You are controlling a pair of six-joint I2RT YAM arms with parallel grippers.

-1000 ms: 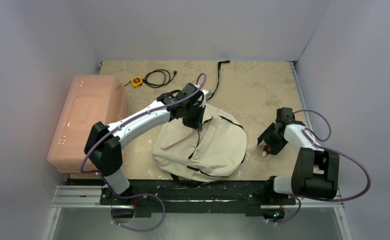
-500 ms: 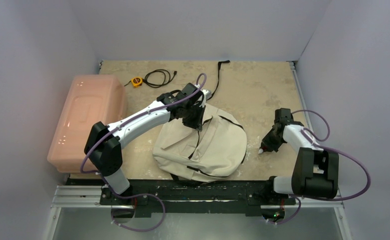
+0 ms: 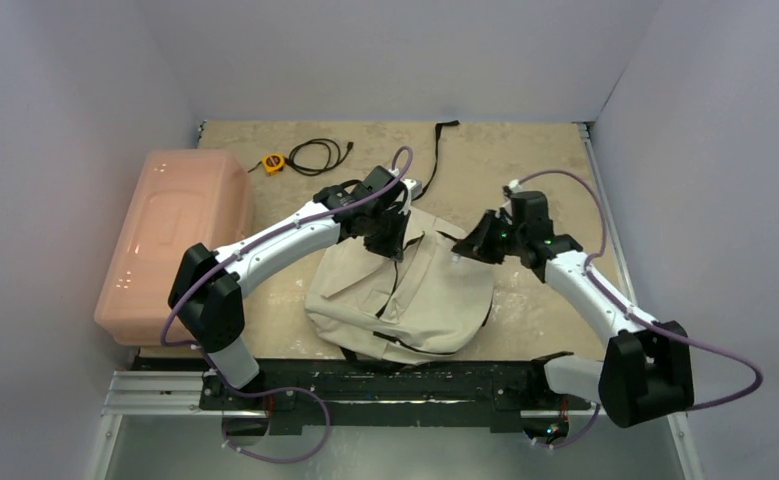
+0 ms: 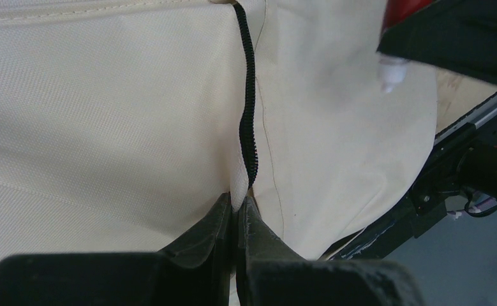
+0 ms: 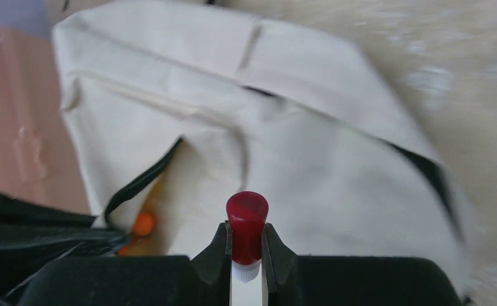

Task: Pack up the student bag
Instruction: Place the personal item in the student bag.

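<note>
My left gripper is holding the cream fabric edge (image 5: 142, 180) up. So my right gripper should keep moving the glue stick into the bag's opening (image 5: 167, 211) and release it there.
The beige student bag (image 3: 405, 300) lies in the middle of the table, its black zipper (image 4: 249, 127) partly open. My left gripper (image 3: 397, 245) is shut on the cream fabric edge beside the zipper (image 4: 237, 207) and holds it up. My right gripper (image 3: 462, 250) is shut on a glue stick with a red body and white end (image 5: 247, 229) and hovers over the bag's right upper side (image 5: 335, 159). The stick's white end shows in the left wrist view (image 4: 391, 70). An orange item (image 5: 143, 223) lies inside the bag's opening.
A large pink plastic bin (image 3: 170, 235) stands at the left. A yellow tape measure (image 3: 274, 163) and a coiled black cable (image 3: 320, 155) lie at the back. A black strap (image 3: 443, 140) runs from the bag toward the back edge.
My right arm has lifted the glue stick from the table at the right and swung left and back over the bag. The left arm has not moved.
</note>
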